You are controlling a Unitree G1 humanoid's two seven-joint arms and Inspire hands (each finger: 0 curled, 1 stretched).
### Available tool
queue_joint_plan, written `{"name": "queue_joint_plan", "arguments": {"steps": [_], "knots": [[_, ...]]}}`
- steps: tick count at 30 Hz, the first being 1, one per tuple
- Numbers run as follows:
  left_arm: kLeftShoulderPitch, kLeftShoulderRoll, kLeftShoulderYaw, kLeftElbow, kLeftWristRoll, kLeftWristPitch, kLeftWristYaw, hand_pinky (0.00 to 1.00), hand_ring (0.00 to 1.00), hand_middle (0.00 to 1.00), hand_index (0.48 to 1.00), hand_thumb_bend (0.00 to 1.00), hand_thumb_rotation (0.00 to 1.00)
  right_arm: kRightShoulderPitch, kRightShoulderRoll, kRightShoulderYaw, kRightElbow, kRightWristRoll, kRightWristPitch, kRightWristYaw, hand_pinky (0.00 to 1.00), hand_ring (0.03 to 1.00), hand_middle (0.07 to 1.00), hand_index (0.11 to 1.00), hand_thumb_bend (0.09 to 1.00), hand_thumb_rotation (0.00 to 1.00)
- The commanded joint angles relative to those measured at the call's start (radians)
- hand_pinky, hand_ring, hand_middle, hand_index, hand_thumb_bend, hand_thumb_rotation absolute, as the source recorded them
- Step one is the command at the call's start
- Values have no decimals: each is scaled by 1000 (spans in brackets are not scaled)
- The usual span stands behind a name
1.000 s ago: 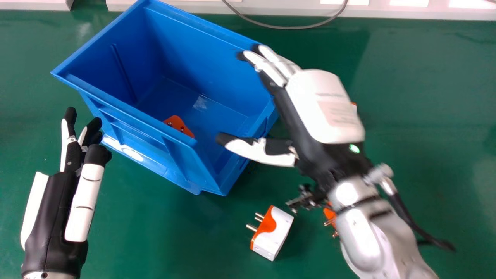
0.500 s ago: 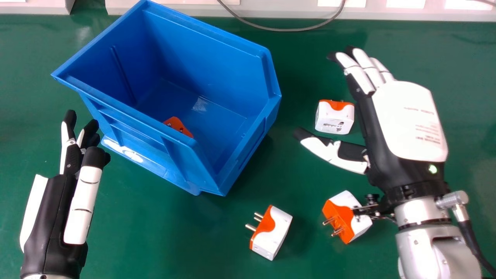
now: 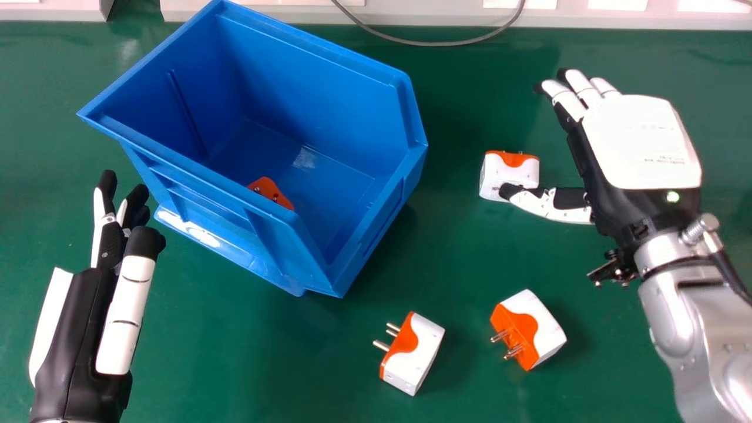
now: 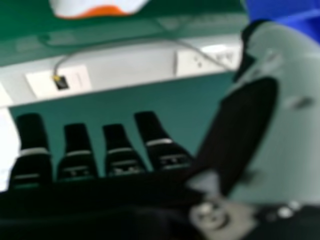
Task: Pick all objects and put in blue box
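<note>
The white-orange adapter's orange end [image 3: 512, 157] points toward the grey cable, so the robot should expect metal pins to show from the adapter's far side when it lifts the adapter.
In the head view my right hand [image 3: 640, 144] is open over the table's right part, its thumb tip overlapping the front edge of a white-orange adapter [image 3: 508, 175]; contact cannot be told. The right hand view shows the hand's dark fingers [image 4: 117, 150] and that adapter [image 4: 97, 9]. Two more adapters lie nearer the front, one [image 3: 413, 353] with pins facing left, another [image 3: 529, 330] to its right. An orange piece [image 3: 270, 192] rests inside the blue box [image 3: 329, 76], partly hidden by its wall. My left hand [image 3: 88, 317] is open at the left, in front of the box.
The green table [image 3: 617, 376] stretches around the box. A grey cable [image 3: 435, 43] curves along its back edge, by a pale panel [image 3: 411, 13]. In the right hand view there are wall sockets [image 4: 207, 61] in that panel.
My right hand has moved right from over the box's right edge, uncovering the back adapter and the front right one. The left hand has barely shifted.
</note>
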Motion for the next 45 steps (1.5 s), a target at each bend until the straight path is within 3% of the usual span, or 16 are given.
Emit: {"name": "queue_joint_plan", "arguments": {"steps": [1,12,17,25,32,45], "knots": [[10,6,8,-33,-12,-11,-4,936,995,995,990,678,1000,-75,-40,16,42,-5,-35,28,740,877,909,857,425,568],[22,2,13,-39,-14,-17,-5,932,993,993,988,684,1000,-316,-122,130,291,4,-196,206,775,895,919,865,449,588],[25,2,15,-42,-12,-16,-4,930,992,992,987,679,1000,-392,-101,173,357,-9,-187,281,793,908,924,870,463,607],[39,2,17,-64,-18,-7,-6,929,991,992,986,675,1000,-465,-69,220,463,-13,-169,280,805,921,930,872,456,610],[42,8,27,-51,-28,-15,-14,930,992,992,989,679,1000,-507,-44,239,549,-4,-168,252,792,912,928,866,457,629],[52,10,46,-54,-35,-23,-25,935,995,995,991,673,1000,-572,1,255,666,21,-147,230,768,899,915,865,438,630]]}}
